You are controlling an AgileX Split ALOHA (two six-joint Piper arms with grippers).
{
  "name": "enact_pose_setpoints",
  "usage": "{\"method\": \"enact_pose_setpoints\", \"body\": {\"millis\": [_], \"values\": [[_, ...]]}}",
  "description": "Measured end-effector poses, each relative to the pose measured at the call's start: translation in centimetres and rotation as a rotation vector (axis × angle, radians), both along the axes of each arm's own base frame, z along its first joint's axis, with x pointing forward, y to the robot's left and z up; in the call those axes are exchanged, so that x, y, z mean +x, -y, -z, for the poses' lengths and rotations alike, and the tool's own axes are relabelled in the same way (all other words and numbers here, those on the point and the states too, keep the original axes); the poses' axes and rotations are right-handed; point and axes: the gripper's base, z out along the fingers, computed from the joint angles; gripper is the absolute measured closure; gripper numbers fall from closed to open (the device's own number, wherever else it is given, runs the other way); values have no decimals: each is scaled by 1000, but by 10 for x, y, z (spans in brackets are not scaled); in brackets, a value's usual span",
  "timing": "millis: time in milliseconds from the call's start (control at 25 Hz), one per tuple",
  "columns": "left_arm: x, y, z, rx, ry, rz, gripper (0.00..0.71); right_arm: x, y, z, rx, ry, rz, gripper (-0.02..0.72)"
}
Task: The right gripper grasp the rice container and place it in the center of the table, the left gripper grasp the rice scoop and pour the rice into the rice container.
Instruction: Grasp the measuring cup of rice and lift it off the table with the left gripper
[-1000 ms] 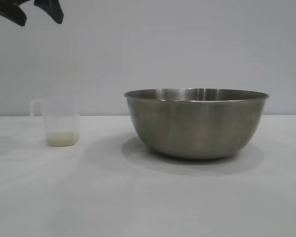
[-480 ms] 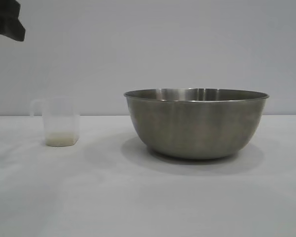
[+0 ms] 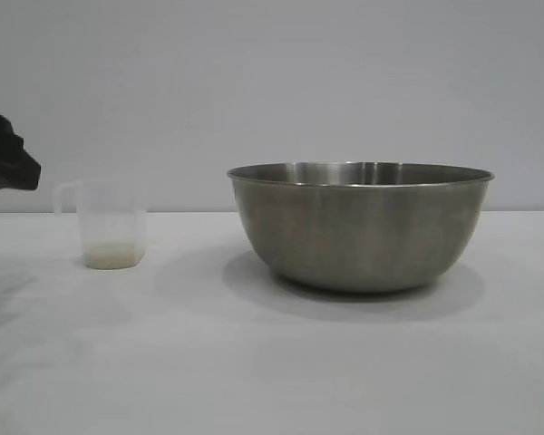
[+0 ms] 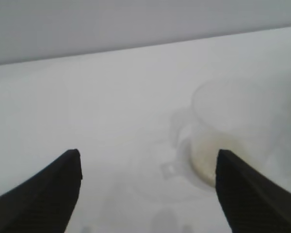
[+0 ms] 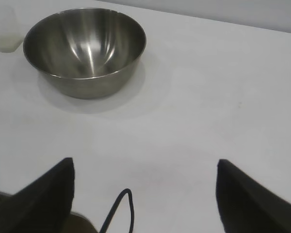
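The rice sits in a thin layer (image 3: 111,257) below the clear sides of the rice scoop (image 3: 111,214), so I expect the rice scoop to empty out completely when the robot pours it.
The rice scoop (image 3: 113,224), a small translucent cup with a side handle, stands upright on the white table (image 3: 254,362) at the left, with a thin layer of rice (image 3: 113,256) in its bottom. My left gripper (image 3: 12,167) hangs at the left edge, level with the cup's rim and apart from it. In the left wrist view it (image 4: 148,155) is open, with the scoop (image 4: 223,141) and its rice (image 4: 208,162) ahead near one finger. The rice container (image 3: 361,227), a large steel bowl, stands to the right of the scoop. My right gripper (image 5: 144,165) is open over bare table, far from the bowl (image 5: 85,48).
A plain pale wall stands behind the table. A black cable (image 5: 119,213) loops between the right gripper's fingers. Bare tabletop lies between scoop and bowl and in front of both.
My left gripper has come down from the top left corner to about the height of the scoop's rim. Scoop and bowl have not moved.
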Motion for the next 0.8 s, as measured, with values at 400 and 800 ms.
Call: {"method": "enact_pose_setpoints", "body": {"millis": [400,800], "values": [[24,5,14,-1,5,-2,193,0,0,0,0,0,0,152],[38,5,22,0,16,-37,193,0,0,0,0,0,0,152]]}}
